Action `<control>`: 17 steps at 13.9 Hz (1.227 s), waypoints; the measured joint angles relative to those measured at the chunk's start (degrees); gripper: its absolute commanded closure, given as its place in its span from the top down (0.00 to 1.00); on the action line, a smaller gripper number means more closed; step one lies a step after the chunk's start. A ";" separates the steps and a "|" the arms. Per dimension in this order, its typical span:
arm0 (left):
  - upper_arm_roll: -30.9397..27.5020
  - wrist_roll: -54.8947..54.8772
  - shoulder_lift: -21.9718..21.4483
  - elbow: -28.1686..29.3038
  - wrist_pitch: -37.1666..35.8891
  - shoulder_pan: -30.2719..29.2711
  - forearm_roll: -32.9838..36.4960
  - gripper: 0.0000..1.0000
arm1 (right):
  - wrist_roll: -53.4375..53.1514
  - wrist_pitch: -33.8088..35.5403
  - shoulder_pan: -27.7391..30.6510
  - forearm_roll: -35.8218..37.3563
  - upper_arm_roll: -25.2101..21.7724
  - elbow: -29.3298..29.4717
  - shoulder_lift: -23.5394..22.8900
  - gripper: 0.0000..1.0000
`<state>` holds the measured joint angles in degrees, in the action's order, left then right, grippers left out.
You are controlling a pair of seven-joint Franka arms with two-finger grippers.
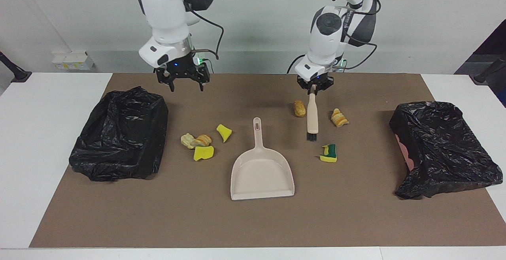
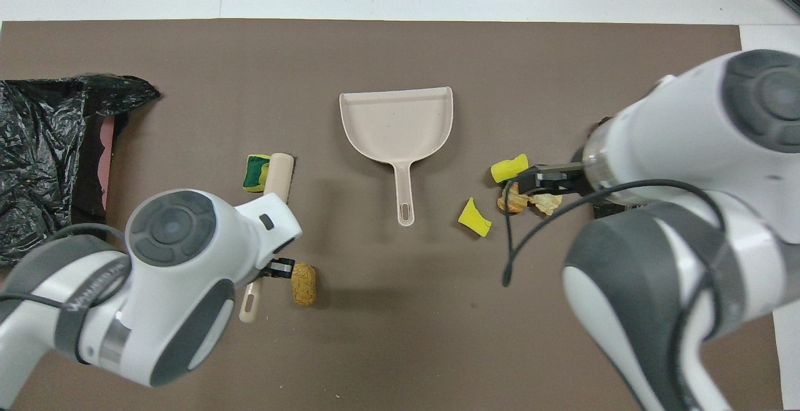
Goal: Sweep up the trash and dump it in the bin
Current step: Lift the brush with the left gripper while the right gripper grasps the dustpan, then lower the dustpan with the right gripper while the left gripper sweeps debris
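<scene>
My left gripper has the brush on the dustpan's side of the green-layered sponge bit, so it should move the brush beyond it (image 1: pixel 342 153) and then sweep toward the dustpan.
My left gripper (image 1: pixel 312 90) is shut on the top of a beige brush (image 1: pixel 312 117). The brush hangs bristles down between two tan bread lumps (image 1: pixel 299 108) (image 1: pixel 339 118). Its bristles (image 1: pixel 312 136) are low over the mat beside the yellow sponge bit with a green layer (image 1: pixel 329 153). A beige dustpan (image 1: pixel 261 173) lies mid-mat, its handle toward the robots. More trash sits beside it: bread lumps (image 1: pixel 195 140) and two yellow sponge bits (image 1: pixel 224 132) (image 1: pixel 203 153). My right gripper (image 1: pixel 186 86) hangs open and empty in the air, over the mat beside a black bin (image 1: pixel 118 133).
A second bin lined with a black bag (image 1: pixel 442 145) stands at the left arm's end of the brown mat (image 1: pixel 158 220). In the overhead view both arms cover much of the mat, and the dustpan (image 2: pixel 397 123) shows between them.
</scene>
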<state>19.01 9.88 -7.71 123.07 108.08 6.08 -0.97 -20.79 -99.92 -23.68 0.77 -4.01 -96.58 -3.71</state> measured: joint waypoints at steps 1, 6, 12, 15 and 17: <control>-2.90 -4.58 1.06 -0.89 0.23 -0.03 0.91 0.00 | -4.14 -1.63 -2.09 -0.01 0.03 0.90 -2.77 1.00; -12.20 -19.16 12.21 -7.92 3.05 -0.33 8.88 0.00 | -16.15 -9.14 -6.91 -2.23 1.42 11.95 -20.15 1.00; -12.83 -24.66 17.07 -8.11 2.95 0.46 9.10 0.00 | -15.32 -15.61 -10.86 -2.39 1.57 13.66 -27.96 1.00; -10.05 -25.08 16.21 -7.18 0.94 1.98 9.12 0.00 | -13.10 -16.93 -10.34 -2.52 1.50 11.80 -27.95 0.95; -7.11 -24.99 15.35 -7.17 -2.24 2.14 9.12 0.00 | -12.72 -17.38 -10.37 -2.54 1.50 11.01 -27.94 0.15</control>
<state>11.89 -15.10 7.65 115.90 105.84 8.22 8.15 -33.51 -117.30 -34.06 -1.77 -2.51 -85.57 -31.65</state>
